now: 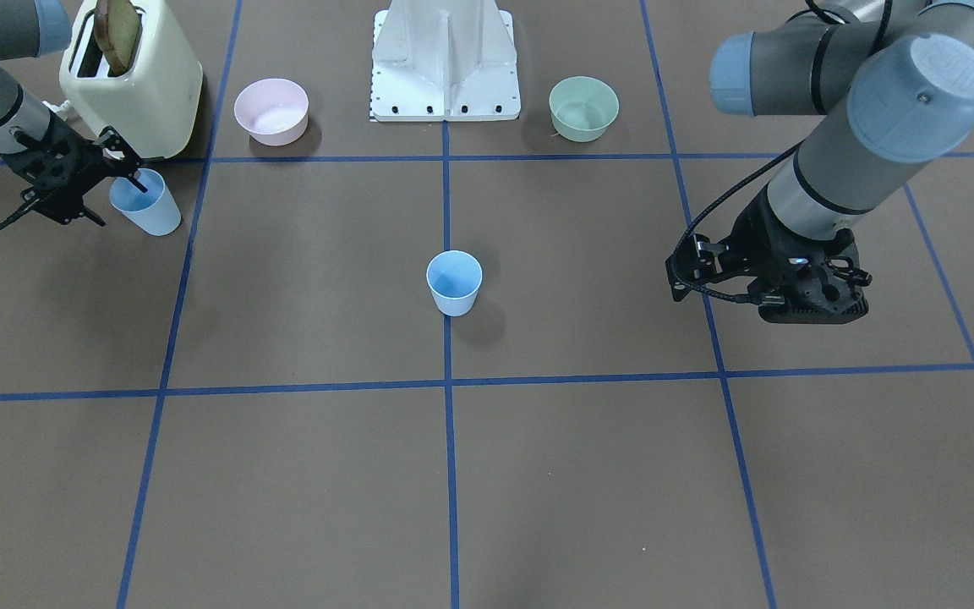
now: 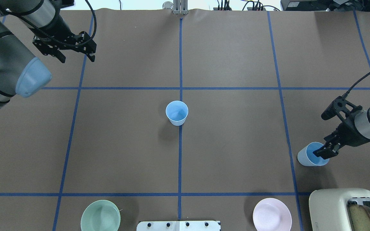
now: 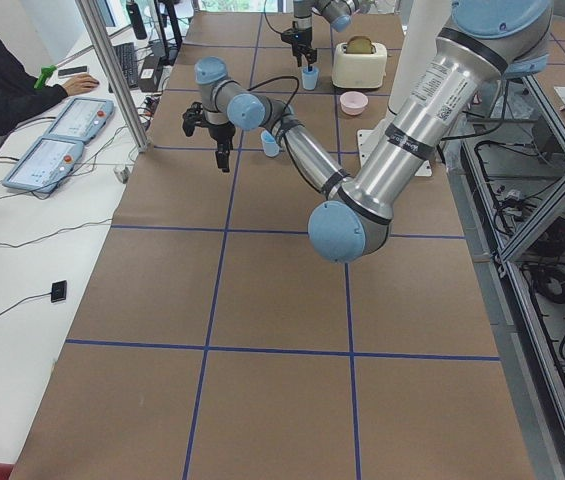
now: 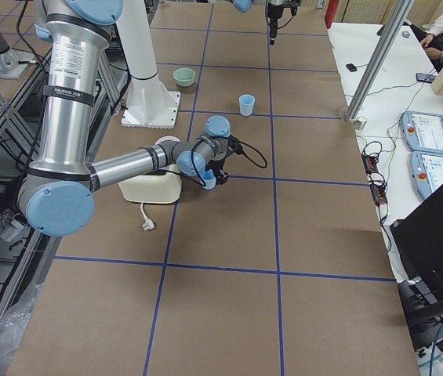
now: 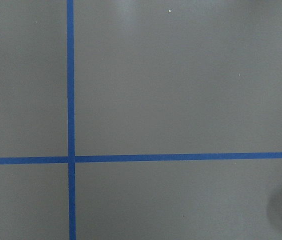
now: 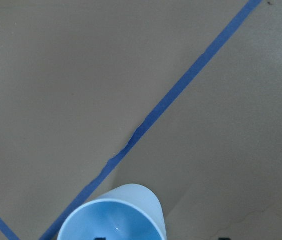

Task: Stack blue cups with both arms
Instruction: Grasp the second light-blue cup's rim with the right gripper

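The second blue cup will go down nearly to its rim when I lower it into the pale-blue cup, because both cups taper toward the base.
One pale-blue cup stands upright at the table's middle, on a tape line; it also shows in the overhead view. The second blue cup stands by the toaster, also seen overhead and in the right wrist view. My right gripper is open at this cup's rim, with one finger inside the cup and the other outside its wall. My left gripper is open and empty, hovering far from both cups over the right part of the table.
A cream toaster with a slice of toast stands right behind the left-hand cup. A pink bowl, a green bowl and the white pedestal line the robot's side. Blue tape lines grid the brown table.
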Robot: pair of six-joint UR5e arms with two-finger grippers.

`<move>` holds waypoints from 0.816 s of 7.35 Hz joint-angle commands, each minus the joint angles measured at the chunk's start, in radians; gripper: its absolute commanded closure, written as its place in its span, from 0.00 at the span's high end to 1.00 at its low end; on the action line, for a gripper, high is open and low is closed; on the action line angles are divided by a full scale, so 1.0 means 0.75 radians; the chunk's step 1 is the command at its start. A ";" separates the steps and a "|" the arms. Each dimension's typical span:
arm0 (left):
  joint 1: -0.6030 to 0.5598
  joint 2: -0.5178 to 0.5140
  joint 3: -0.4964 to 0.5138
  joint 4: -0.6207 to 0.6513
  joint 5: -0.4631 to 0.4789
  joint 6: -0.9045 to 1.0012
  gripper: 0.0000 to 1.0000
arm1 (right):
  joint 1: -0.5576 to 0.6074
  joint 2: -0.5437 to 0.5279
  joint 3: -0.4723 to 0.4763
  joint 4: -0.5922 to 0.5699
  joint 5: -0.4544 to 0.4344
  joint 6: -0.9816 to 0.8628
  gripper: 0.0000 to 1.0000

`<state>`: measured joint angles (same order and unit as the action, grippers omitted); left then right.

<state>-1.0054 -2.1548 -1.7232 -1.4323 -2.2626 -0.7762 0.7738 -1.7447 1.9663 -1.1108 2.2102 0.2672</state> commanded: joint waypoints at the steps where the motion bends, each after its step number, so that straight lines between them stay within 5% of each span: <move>1: -0.003 0.018 0.001 -0.003 -0.002 0.027 0.97 | -0.007 0.001 -0.004 -0.004 -0.004 -0.004 0.38; 2: -0.003 0.018 0.001 -0.005 -0.002 0.027 0.97 | -0.005 0.001 -0.006 -0.006 -0.006 -0.004 0.19; 4: -0.003 0.020 -0.001 -0.007 -0.002 0.027 0.97 | -0.005 0.003 -0.008 -0.008 -0.006 -0.013 0.03; 6: -0.003 0.020 -0.001 -0.007 -0.002 0.027 0.97 | 0.020 0.003 -0.008 -0.012 -0.006 -0.019 0.00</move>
<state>-1.0078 -2.1400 -1.7240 -1.4371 -2.2642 -0.7563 0.7797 -1.7429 1.9613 -1.1173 2.2059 0.2561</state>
